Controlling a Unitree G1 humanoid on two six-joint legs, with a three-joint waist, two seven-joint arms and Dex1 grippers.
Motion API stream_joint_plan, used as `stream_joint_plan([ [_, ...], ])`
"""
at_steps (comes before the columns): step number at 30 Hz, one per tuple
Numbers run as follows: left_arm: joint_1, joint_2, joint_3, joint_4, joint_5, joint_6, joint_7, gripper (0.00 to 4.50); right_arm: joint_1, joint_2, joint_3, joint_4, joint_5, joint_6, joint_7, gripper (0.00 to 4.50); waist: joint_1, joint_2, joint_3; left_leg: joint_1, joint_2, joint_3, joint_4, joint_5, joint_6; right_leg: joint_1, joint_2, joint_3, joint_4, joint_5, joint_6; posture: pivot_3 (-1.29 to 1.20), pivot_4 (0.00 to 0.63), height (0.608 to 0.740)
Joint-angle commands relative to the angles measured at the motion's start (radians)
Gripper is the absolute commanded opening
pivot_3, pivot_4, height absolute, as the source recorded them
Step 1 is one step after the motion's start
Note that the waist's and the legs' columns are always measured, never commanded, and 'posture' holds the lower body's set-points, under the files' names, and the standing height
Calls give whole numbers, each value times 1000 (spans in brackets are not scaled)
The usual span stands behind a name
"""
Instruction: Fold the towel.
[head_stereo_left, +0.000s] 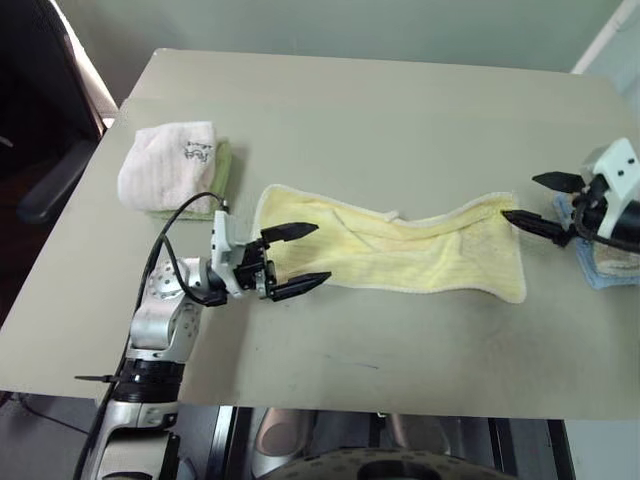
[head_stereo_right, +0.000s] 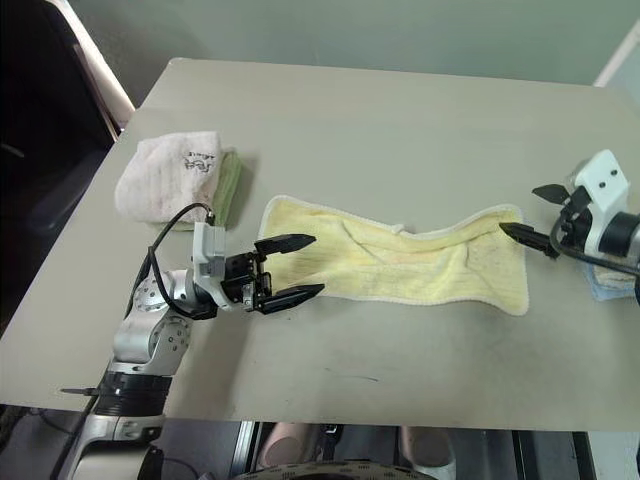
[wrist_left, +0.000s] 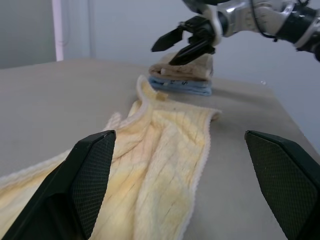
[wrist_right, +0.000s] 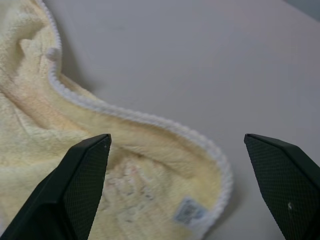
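I expect the pale yellow towel (head_stereo_left: 400, 260) to straighten into a smoother strip when I pull its corners apart, because the towel's far edging (head_stereo_left: 397, 217) sags in loose waves.
The pale yellow towel (head_stereo_left: 400, 250) lies stretched out and rumpled across the middle of the table, long side running left to right. Its whitish edging and a small white tag (wrist_right: 189, 212) show at its right end. My left gripper (head_stereo_left: 297, 259) hovers open at the towel's left end, one finger over the cloth and one just in front of it. My right gripper (head_stereo_left: 540, 203) is open at the towel's far right corner, its lower fingertip at the cloth's edge. Nothing is held in either.
A folded pink-white towel (head_stereo_left: 168, 163) on a green cloth sits at the back left of the table (head_stereo_left: 380, 110). Folded beige and blue cloths (wrist_left: 182, 77) lie at the right edge, under my right arm. A dark chair stands off the table's left.
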Motion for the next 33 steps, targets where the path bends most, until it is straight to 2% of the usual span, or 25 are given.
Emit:
stream_joint_plan([
  [1,-5,-11,-2,-8,-3,-22,-5,4463,-132,0,80,165,-101,-118,63,4500,-1,0,0,0,0,0,0,0,0,0,0,0,0,1,-1,0,150,728],
  [5,13,-18,-1,-12,1,-41,-8,4463,-300,34,194,450,-233,-282,128,4500,-6,0,0,1,1,-1,0,2,1,0,0,0,0,4,-2,0,150,728],
  [11,27,-12,15,-18,6,-68,7,4463,-506,128,272,789,-351,-465,172,4500,-6,2,1,0,2,-1,0,3,1,-2,0,-1,0,7,-4,0,150,728],
  [16,61,9,28,-45,7,-77,15,4463,-611,184,292,969,-416,-558,171,4500,-5,2,1,-1,3,0,-1,3,0,-4,0,-1,0,9,-7,0,150,728],
  [20,75,24,49,-73,-1,-69,48,4463,-636,192,305,1046,-462,-616,195,4500,0,2,1,-1,4,-1,-3,2,-1,-4,0,-2,1,9,-9,0,150,728],
  [23,70,36,67,-65,-4,-73,59,4500,-648,200,286,1086,-469,-636,176,3899,1,2,1,-2,5,-1,-3,1,-2,-5,0,-3,1,9,-10,0,150,728],
  [25,68,44,69,-58,6,-82,55,4500,-650,199,279,1096,-468,-648,197,3265,1,2,1,-2,5,0,-3,0,-3,-5,0,-3,1,9,-10,0,150,728],
  [33,37,45,74,-30,6,-85,60,4500,-651,170,247,1065,-445,-667,299,367,0,2,1,-1,5,-1,-4,-4,-11,-5,0,-3,1,9,-12,0,150,728],
])
